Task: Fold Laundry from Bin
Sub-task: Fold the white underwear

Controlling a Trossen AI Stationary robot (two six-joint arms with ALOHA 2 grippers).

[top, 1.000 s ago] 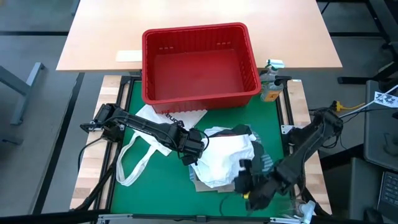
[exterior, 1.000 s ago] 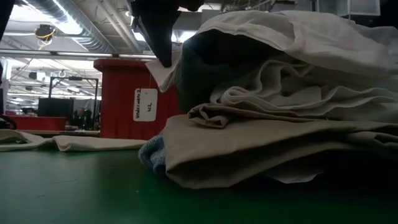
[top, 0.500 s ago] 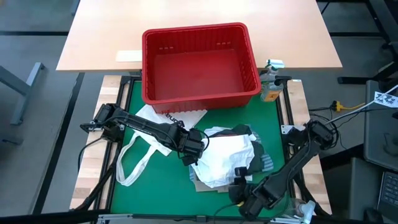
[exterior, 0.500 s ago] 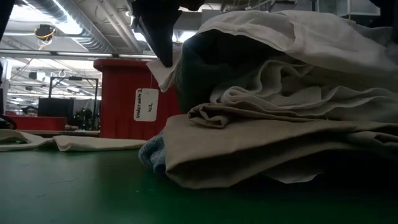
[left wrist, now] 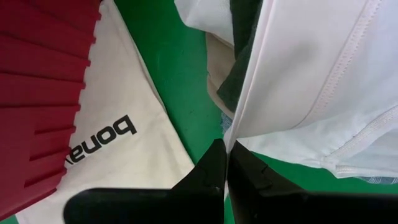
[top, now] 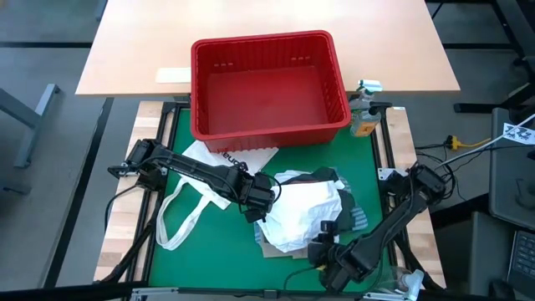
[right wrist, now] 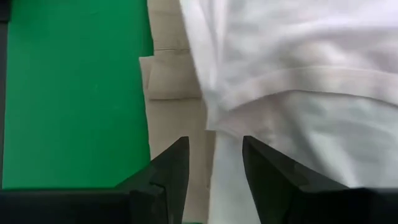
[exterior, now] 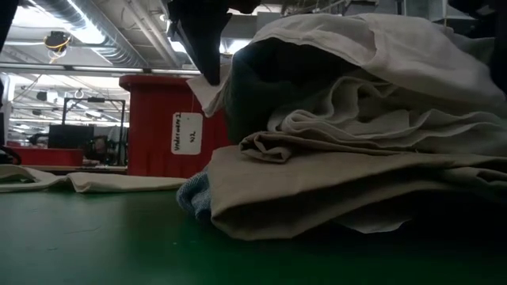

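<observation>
The white underwear's border [top: 291,248] is lying loosely on top of the tan shirt [top: 272,251], so the tan shirt will stay behind when I pick up the white underwear.
The laundry lies in a heap [top: 305,209] on the green mat in front of the red bin [top: 267,84]. A large pair of white underwear [left wrist: 311,74] drapes over a dark top [left wrist: 242,56], with a tan shirt [exterior: 333,190] underneath. My left gripper [top: 261,199] is at the heap's left side, shut on the white underwear. My right gripper [top: 324,244] stands open at the heap's near edge. Its fingers [right wrist: 177,168] straddle the white underwear's border [right wrist: 224,149] where it overlaps the tan shirt [right wrist: 171,118]. My left gripper pinches the white underwear's edge [left wrist: 239,134] between its two fingers, coming from the table's left and slanting down. That edge [exterior: 212,93] is raised above the heap, and the remainder of the white underwear drapes over the other garments. Whether my right gripper touches the cloth, I cannot tell.
A white tote bag [top: 201,188] with black lettering [left wrist: 102,140] and long straps lies flat on the mat left of the heap, its far end by the bin. A bottle [top: 364,117] stands at the bin's right. Bare green mat [right wrist: 68,93] lies at the near left.
My right gripper has come down toward the near edge of the laundry heap and tipped more steeply, its fingers still apart. The heap and my left gripper have kept still.
</observation>
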